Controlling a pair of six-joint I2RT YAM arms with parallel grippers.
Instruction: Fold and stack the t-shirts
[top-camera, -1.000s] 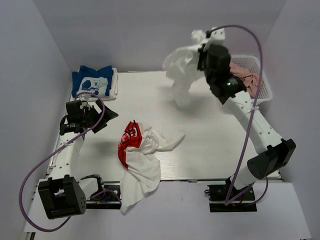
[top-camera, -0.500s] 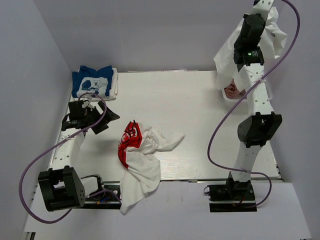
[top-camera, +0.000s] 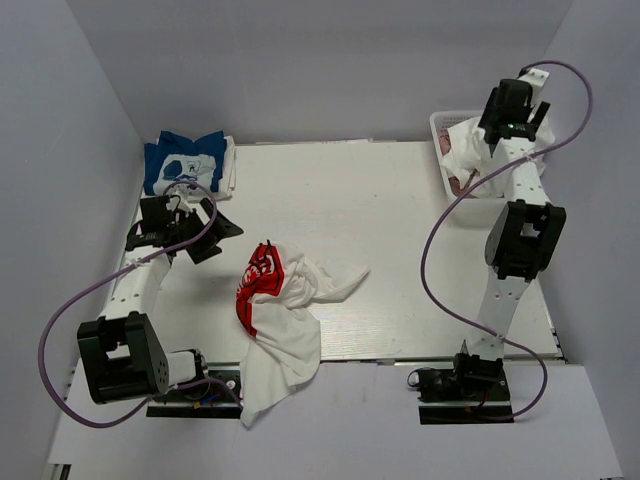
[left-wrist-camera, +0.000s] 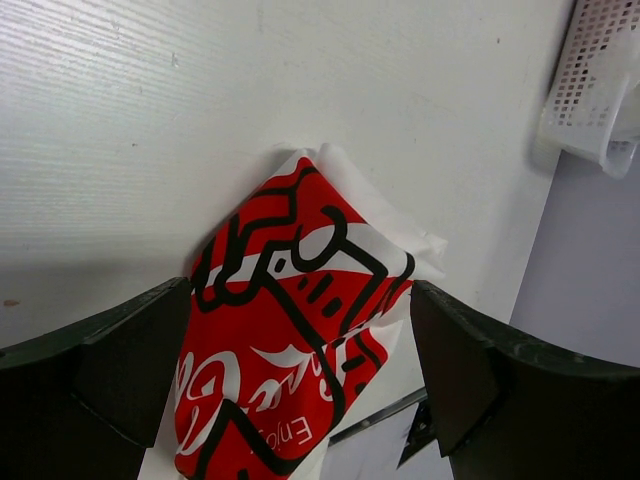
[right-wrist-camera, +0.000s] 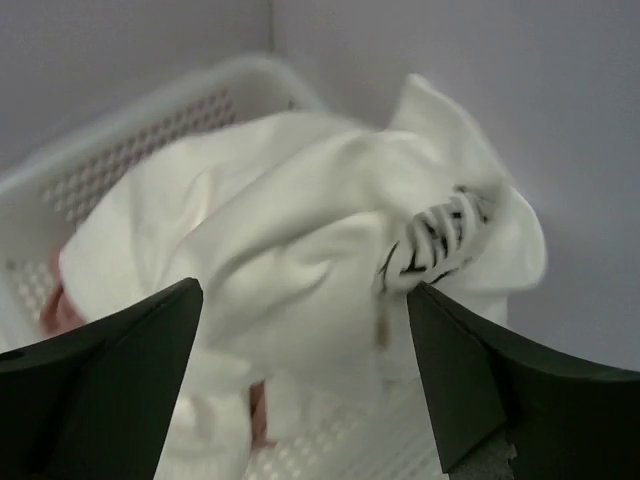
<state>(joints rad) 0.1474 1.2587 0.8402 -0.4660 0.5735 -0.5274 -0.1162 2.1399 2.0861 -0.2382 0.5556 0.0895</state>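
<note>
The white t-shirt's overhanging hem (top-camera: 260, 396) should follow up over the table's near edge when I pull the red print, because limp folds (top-camera: 281, 328) connect the hem to the print.
A white t-shirt with red print (top-camera: 270, 295) lies crumpled in the middle of the table, its hem hanging over the near edge. In the left wrist view the red print (left-wrist-camera: 285, 330) with white lettering sits between my open fingers (left-wrist-camera: 95, 375). My left gripper (top-camera: 214, 238) hovers open, left of this shirt and apart from it. A blue t-shirt (top-camera: 183, 163) lies folded on white ones at the back left. My right gripper (top-camera: 503, 132) stands open above the white basket (top-camera: 440, 122). A white t-shirt (right-wrist-camera: 290, 250) with black print lies loose in the basket over a pink one (top-camera: 462, 184).
The white lattice basket (right-wrist-camera: 150, 125) stands at the table's back right corner against the wall. Grey walls close in the table at the back and both sides. The right arm's cable (top-camera: 440, 250) loops over the table's right part.
My right arm swung the white t-shirt from above the table down and back over the basket, then opened and let it fall in. My left arm barely moved.
</note>
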